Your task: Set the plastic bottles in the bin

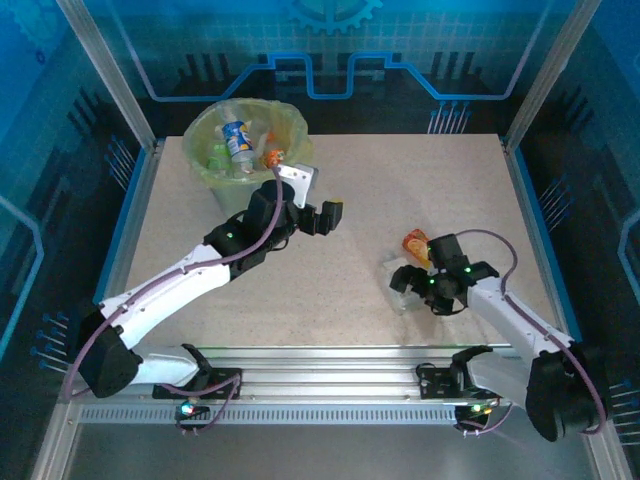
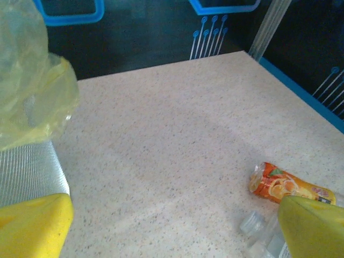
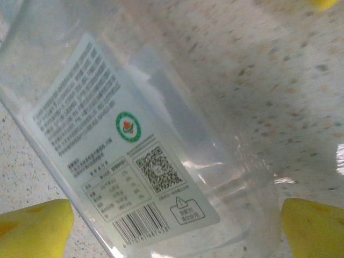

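Observation:
My right gripper should move up, outward and to the right because it is in the way of the clear bottle far from the bin [image 1: 400,298], and my left gripper should pick up the clear bottle [image 1: 393,270].
The bin [image 1: 290,125], lined with a yellow-green bag [image 2: 32,91], stands at the back left and holds several plastic bottles, one blue-labelled [image 1: 237,138]. My left gripper [image 1: 318,202] hangs open and empty just right of the bin, its yellow fingertips [image 2: 32,226] wide apart. An orange-labelled bottle [image 1: 415,243] [image 2: 285,185] lies on the table at right. Beside it lies a clear bottle [image 1: 405,296] with a white printed label [image 3: 123,156]; its cap [image 2: 251,221] faces the left arm. My right gripper [image 1: 418,284] [image 3: 174,231] is open, straddling this clear bottle without closing on it.
The speckled tabletop [image 1: 380,180] is bordered by aluminium frame posts [image 1: 110,70] and blue side rails [image 1: 535,220]. A slotted rail [image 1: 330,360] runs along the near edge between the arm bases.

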`<move>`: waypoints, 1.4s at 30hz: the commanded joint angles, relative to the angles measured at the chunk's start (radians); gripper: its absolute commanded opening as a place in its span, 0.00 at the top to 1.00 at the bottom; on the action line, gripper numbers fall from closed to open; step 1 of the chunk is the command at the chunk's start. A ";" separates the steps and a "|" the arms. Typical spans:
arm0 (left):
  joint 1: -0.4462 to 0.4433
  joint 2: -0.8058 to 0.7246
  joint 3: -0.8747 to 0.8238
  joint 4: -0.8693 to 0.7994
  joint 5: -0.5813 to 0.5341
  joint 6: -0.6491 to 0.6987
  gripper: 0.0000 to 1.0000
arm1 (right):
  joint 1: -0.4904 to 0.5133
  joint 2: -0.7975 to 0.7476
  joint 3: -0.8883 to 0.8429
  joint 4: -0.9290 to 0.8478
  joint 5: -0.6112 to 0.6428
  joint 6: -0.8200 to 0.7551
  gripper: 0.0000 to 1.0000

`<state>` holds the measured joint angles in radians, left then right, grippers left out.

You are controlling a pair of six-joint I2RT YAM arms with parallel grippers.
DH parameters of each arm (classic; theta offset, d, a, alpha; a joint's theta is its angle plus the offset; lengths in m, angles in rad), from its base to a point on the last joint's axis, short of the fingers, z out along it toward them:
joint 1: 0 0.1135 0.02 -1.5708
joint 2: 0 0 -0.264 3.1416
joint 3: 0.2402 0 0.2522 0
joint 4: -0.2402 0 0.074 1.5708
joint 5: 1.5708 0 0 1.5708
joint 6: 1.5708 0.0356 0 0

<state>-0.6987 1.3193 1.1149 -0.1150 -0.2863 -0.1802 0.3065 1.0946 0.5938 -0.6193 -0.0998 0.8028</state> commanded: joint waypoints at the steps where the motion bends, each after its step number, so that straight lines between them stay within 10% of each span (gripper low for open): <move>1: -0.008 0.020 0.000 -0.061 -0.051 -0.079 0.01 | 0.074 0.044 0.051 0.038 0.018 0.061 0.00; 20: -0.035 0.020 0.013 -0.158 -0.142 -0.211 0.01 | 0.286 0.254 0.377 -0.203 0.196 -0.016 0.00; 42: -0.254 0.542 0.423 -0.456 0.168 -0.237 0.01 | -0.256 -0.101 0.302 -0.220 0.146 -0.190 0.00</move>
<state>-0.9405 1.8240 1.4818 -0.4934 -0.1940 -0.4198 0.0727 1.0035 0.9226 -0.8509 0.0906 0.6476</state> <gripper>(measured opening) 0.990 0.997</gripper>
